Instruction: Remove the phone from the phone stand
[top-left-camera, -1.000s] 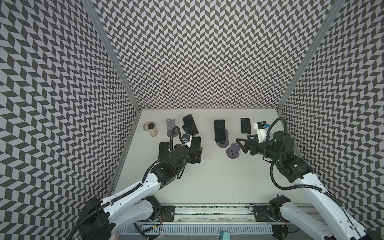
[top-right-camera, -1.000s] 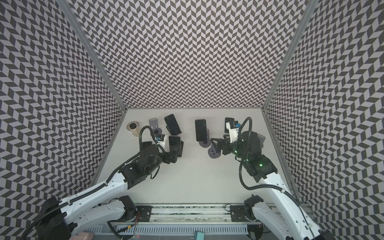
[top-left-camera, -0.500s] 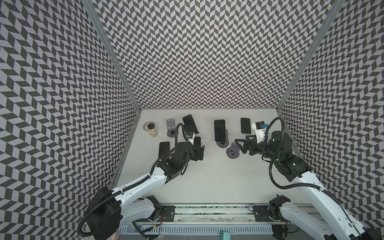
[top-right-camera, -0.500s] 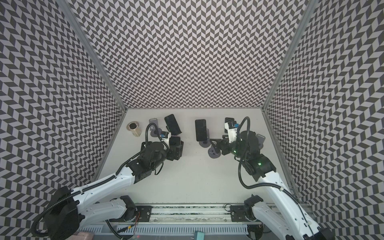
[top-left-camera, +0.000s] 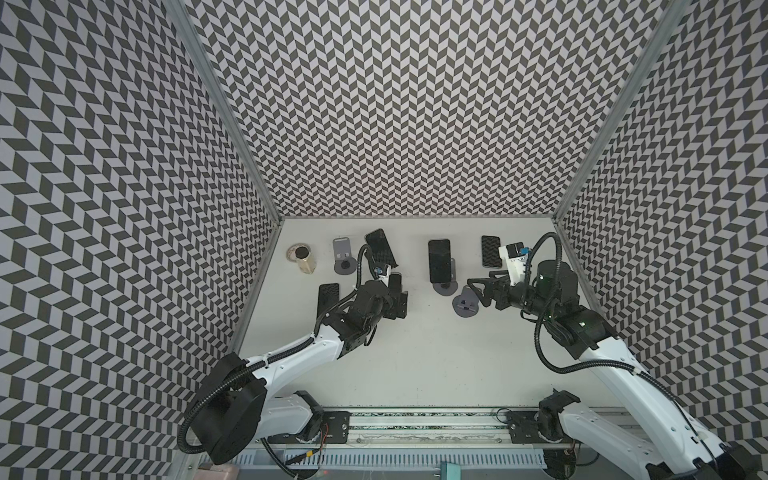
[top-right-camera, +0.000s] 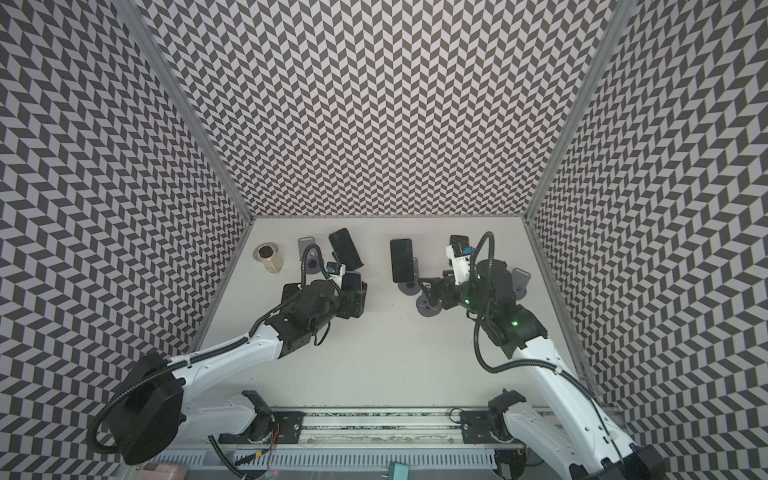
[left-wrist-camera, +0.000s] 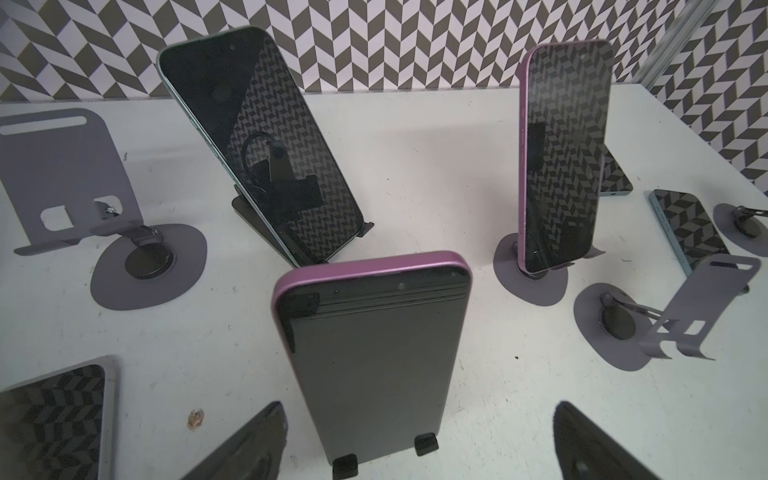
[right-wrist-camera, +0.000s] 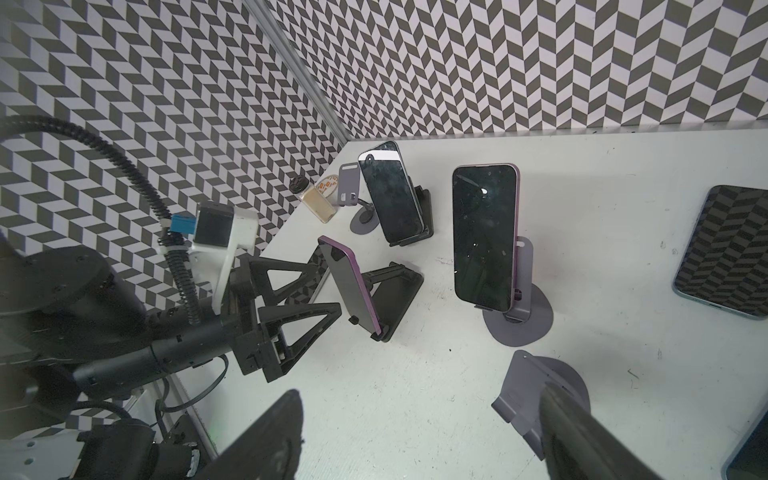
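My left gripper should keep going toward the phone's screen (left-wrist-camera: 380, 368), as both long sides of the purple-edged phone (left-wrist-camera: 457, 356) are within the gap of my open fingers, and close on those sides.
A purple-edged phone (left-wrist-camera: 374, 353) leans on a black phone stand (right-wrist-camera: 399, 291), its lower edge resting in the stand's two hooks (left-wrist-camera: 426, 442). My left gripper (left-wrist-camera: 415, 449) is open and faces the phone's dark screen. Its fingers (left-wrist-camera: 249, 449) flank the lower part of the phone, with a gap on each side. In both top views the same phone (top-left-camera: 395, 280) (top-right-camera: 352, 281) shows just beyond the left gripper (top-left-camera: 397, 293) (top-right-camera: 353, 299). My right gripper (right-wrist-camera: 419, 440) (top-left-camera: 478, 286) is open and holds nothing. It hovers beside an empty grey stand (right-wrist-camera: 523, 390) (top-left-camera: 465, 305).
Another phone (top-left-camera: 380, 249) leans on a black stand behind the left gripper. A purple phone (top-left-camera: 439, 259) sits on a grey stand at the middle. Phones lie flat at the left (top-left-camera: 328, 299) and at the back right (top-left-camera: 490, 251). An empty grey stand (top-left-camera: 344, 259) and a spice jar (top-left-camera: 303, 259) stand at the back left.
The left arm has swung its elbow to the right and turned its gripper squarely onto the purple-edged phone. The right arm has hardly moved.
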